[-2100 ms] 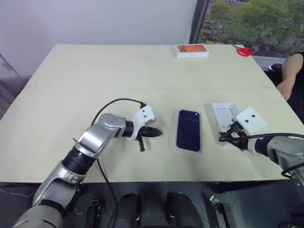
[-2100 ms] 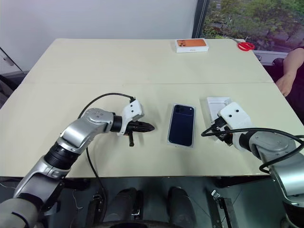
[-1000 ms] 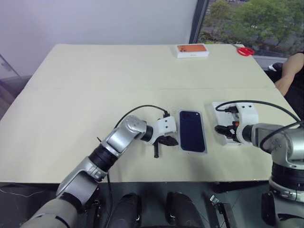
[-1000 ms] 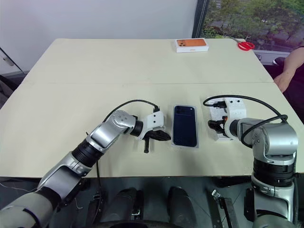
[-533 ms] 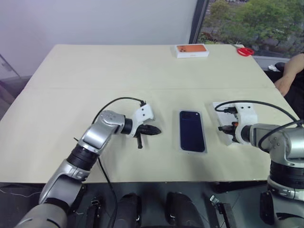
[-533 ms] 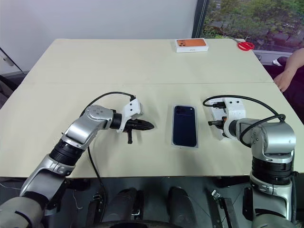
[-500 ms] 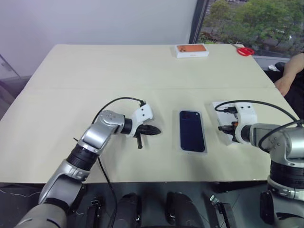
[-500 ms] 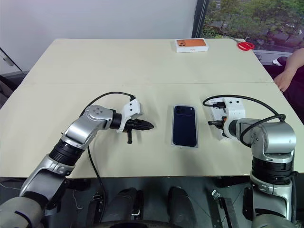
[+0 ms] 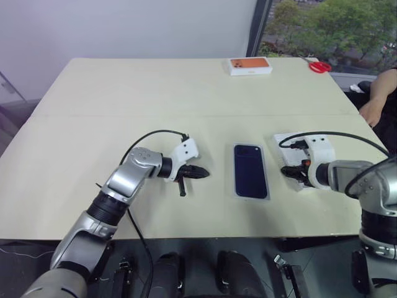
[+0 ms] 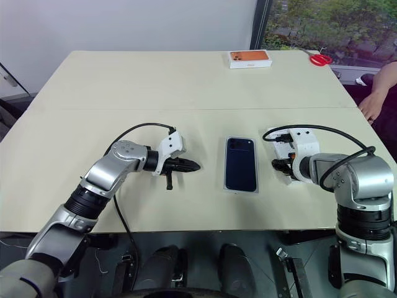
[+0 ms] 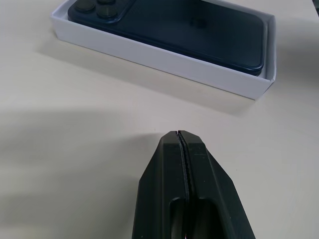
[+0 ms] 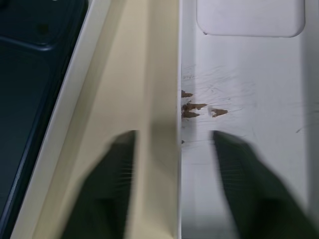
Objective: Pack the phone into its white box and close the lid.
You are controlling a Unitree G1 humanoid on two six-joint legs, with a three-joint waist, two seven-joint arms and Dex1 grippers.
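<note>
The lid lies open side up (image 12: 244, 79), so next my right gripper grips the lid's side (image 12: 180, 117) closest to the phone and flips the lid over onto the white box.
The dark navy phone (image 9: 250, 171) lies flat inside the white box (image 11: 164, 62) at mid-table, camera cluster at the far end. My left gripper (image 9: 197, 173) is shut and empty, pointing at the box's left side from a short way off; its tips (image 11: 180, 137) are pressed together. Right of the box stands the lid (image 12: 249, 124), open side up, with brown scuffs inside. My right gripper (image 9: 288, 172) hangs over the lid's near-left part, open, one finger (image 12: 117, 189) outside the lid's left wall and one finger (image 12: 239, 189) inside.
An orange-topped white box (image 9: 250, 65) and red scissors (image 9: 320, 67) lie at the table's far edge. A person's arm (image 9: 374, 105) rests at the far right. The left arm's black cable (image 9: 152, 133) loops above the table.
My left gripper, which was beside the white box a second ago, has drawn back to the left, away from it, still shut. The right gripper has stayed at the lid.
</note>
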